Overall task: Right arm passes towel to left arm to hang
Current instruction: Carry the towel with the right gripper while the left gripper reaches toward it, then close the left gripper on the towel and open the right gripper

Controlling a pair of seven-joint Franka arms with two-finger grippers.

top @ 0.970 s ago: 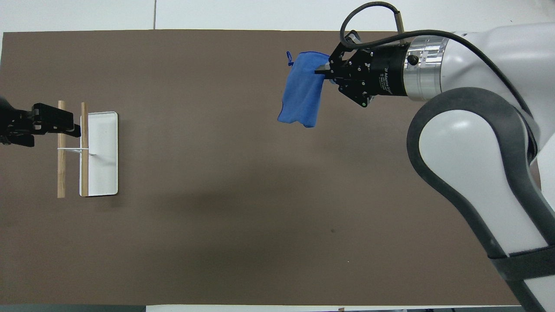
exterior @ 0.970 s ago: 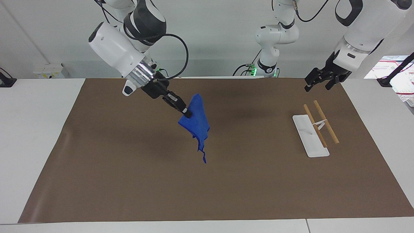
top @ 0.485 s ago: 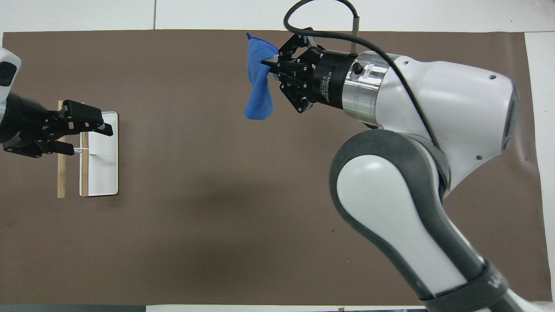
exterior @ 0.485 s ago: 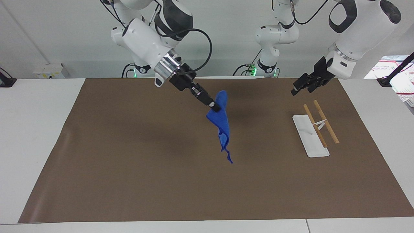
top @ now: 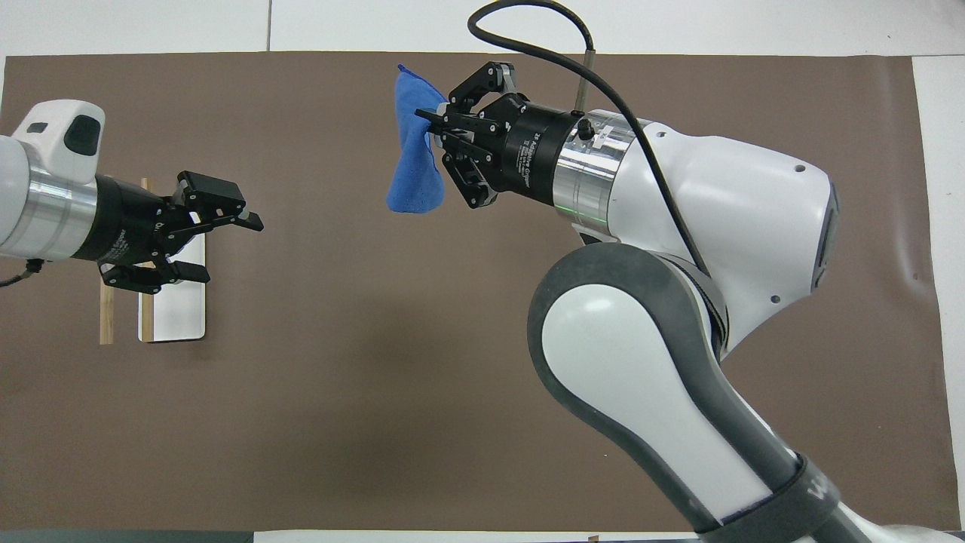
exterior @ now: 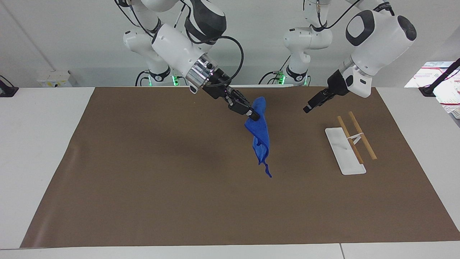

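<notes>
The left gripper's open fingers face the royal-blue towel's loose side [top: 412, 163] across a clear gap [top: 327, 176], so the robot should keep moving them in until they straddle the towel.
The royal-blue towel [exterior: 261, 140] hangs in the air over the middle of the brown mat, pinched near its upper edge by my right gripper [exterior: 254, 116], which is shut on it. In the overhead view the towel [top: 415, 166] droops from the right gripper [top: 431, 124]. My left gripper [exterior: 309, 107] is open and empty in the air, pointing toward the towel with a clear gap between them. In the overhead view the left gripper [top: 234, 250] is over the mat at the rack's edge, its jaws spread wide.
A towel rack with a white base [exterior: 345, 151] and two wooden rods [exterior: 362, 135] stands at the left arm's end of the mat; it also shows in the overhead view [top: 177, 302]. The brown mat [exterior: 143, 180] covers most of the white table.
The right arm has carried the towel toward the left arm's end of the table. The left gripper has moved from over the rack toward the towel, staying open.
</notes>
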